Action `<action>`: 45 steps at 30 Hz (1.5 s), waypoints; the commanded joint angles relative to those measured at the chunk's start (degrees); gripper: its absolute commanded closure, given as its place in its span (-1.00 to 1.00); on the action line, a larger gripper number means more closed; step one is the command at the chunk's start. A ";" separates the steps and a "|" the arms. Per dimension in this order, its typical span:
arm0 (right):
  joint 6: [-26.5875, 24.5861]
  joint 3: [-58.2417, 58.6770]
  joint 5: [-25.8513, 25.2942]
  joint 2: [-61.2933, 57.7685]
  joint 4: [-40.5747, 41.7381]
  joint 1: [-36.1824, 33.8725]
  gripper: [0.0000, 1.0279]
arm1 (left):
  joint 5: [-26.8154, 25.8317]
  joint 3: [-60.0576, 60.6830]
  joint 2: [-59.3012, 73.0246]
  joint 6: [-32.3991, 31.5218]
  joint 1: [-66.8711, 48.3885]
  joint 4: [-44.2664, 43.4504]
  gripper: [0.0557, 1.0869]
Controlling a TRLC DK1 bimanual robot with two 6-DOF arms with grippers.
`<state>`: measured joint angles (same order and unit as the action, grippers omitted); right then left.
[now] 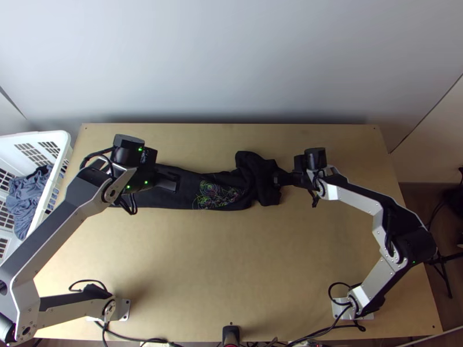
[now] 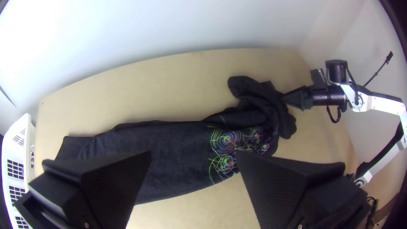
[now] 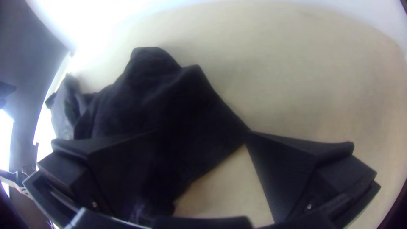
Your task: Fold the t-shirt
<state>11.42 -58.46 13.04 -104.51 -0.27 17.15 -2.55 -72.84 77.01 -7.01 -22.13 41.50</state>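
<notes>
The black t-shirt [image 1: 186,196] is narrow and its end is thick with bunched folds [image 1: 258,176], so it will hang crumpled and still partly folded when the robot lifts it by one end.
The black t-shirt [image 1: 179,199] lies as a long strip across the table, its printed end bunched up at the right. Over its left part, my left gripper [image 1: 173,180] is in the top view. The left wrist view has the left gripper [image 2: 193,153] open above the shirt [image 2: 178,140], with a gap between its fingers. At the bunched end stands my right gripper [image 1: 276,178]. In the right wrist view the right gripper [image 3: 203,132] is open, its fingers apart around dark cloth [image 3: 169,101]; one fingertip meets the cloth's edge.
A white basket [image 1: 49,137] holding blue-grey cloth [image 1: 28,191] stands by the table's left edge. Bare wood [image 1: 231,260] lies between the shirt and the arms' bases. A wall [image 1: 231,63] rises behind the table, and cables [image 1: 139,338] run along its near edge.
</notes>
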 commanded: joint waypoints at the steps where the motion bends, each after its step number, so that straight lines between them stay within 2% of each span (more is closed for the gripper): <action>1: -2.19 -0.17 -2.93 -1.22 -1.66 1.49 -0.80 | 0.00 0.86 -0.11 0.59 0.77 -0.19 -0.89; 3: -2.46 -0.17 -3.11 -1.22 -2.01 1.93 -0.79 | 0.00 0.94 -0.20 0.59 0.95 -0.27 -0.89; 8: -4.21 -0.87 -4.51 -1.58 -2.19 3.42 -0.12 | 0.00 1.47 -0.37 0.59 1.56 -0.19 -0.89; 10: -4.48 -1.05 -5.83 -1.58 -2.19 4.21 0.26 | -0.09 1.73 -0.64 0.59 1.83 -0.19 -0.89; 12: -5.36 -1.40 -5.92 -1.49 -2.19 4.91 0.82 | -0.09 1.91 -0.90 0.50 1.83 -0.19 -0.89; 13: -5.36 -1.66 -6.09 -1.40 -2.28 5.09 0.94 | 0.00 2.09 -1.08 0.50 1.92 -0.19 -0.89; 22: -4.65 -2.36 -7.41 4.67 -3.07 4.74 0.94 | -0.09 2.88 -4.15 -0.03 2.35 0.78 -0.89; 32: -2.28 -14.05 -7.50 17.50 -15.02 4.74 0.94 | -0.53 7.62 -9.07 -1.87 -0.37 3.42 -0.89; 37: -0.79 -24.51 -7.85 20.22 -21.70 5.27 0.94 | -0.79 10.70 -11.62 -2.49 -7.49 5.00 -0.89; 42: -0.79 -32.69 -9.79 20.40 -25.13 6.94 0.95 | -0.18 19.40 -11.53 -0.64 -11.97 -0.36 -0.89; 45: -0.35 -35.24 -10.58 20.22 -26.01 7.46 0.95 | 2.55 25.11 -10.13 2.08 -12.32 -5.55 -0.89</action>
<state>10.26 -85.30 4.21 -85.49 -22.79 23.22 -2.92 -57.58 66.30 -8.27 -30.85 42.57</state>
